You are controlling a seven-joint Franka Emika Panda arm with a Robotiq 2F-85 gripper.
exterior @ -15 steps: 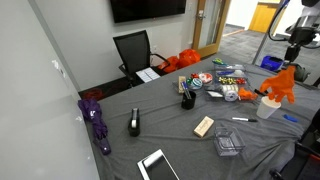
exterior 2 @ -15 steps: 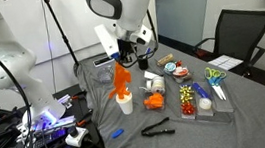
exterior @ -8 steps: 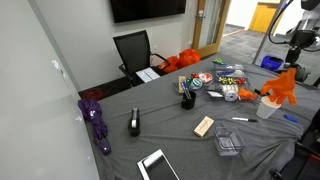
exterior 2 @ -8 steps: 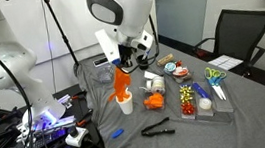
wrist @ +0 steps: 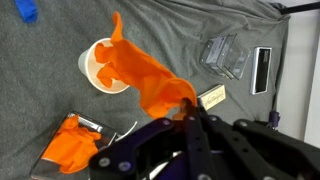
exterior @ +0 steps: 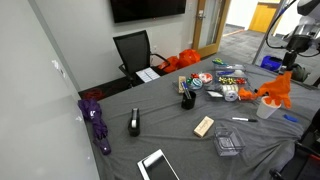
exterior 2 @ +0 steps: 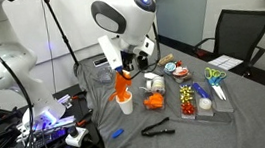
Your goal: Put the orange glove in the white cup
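Note:
The orange glove runs at a slant from my gripper across the white cup's rim (wrist: 113, 43). I should move my gripper over the cup's opening (wrist: 99, 69) and push the glove down inside.
My gripper (wrist: 185, 108) is shut on the orange glove (wrist: 140, 75), pinching its upper end. The glove hangs down from the jaws, and its floppy fingers reach over the mouth of the white cup (wrist: 96, 68). In both exterior views the orange glove (exterior: 281, 89) (exterior 2: 124, 86) dangles straight above the white cup (exterior: 267, 109) (exterior 2: 125, 106), with its lower end at the cup's rim. The gripper (exterior 2: 124, 71) sits close above the cup near the table's end. Whether the glove's tips touch the inside of the cup is hidden.
A small crumpled orange item (exterior 2: 154, 102) lies beside the cup, next to a tray of coloured items (exterior 2: 200, 94). A clear plastic box (wrist: 225, 55), a wooden block (wrist: 211, 97) and a black pen holder (exterior: 187, 98) stand on the grey table. An orange-red bundle (exterior: 188, 60) lies at the back.
The gripper has come down with the glove, so the glove's lower end now sits at the cup's mouth. The jaws stay shut on it.

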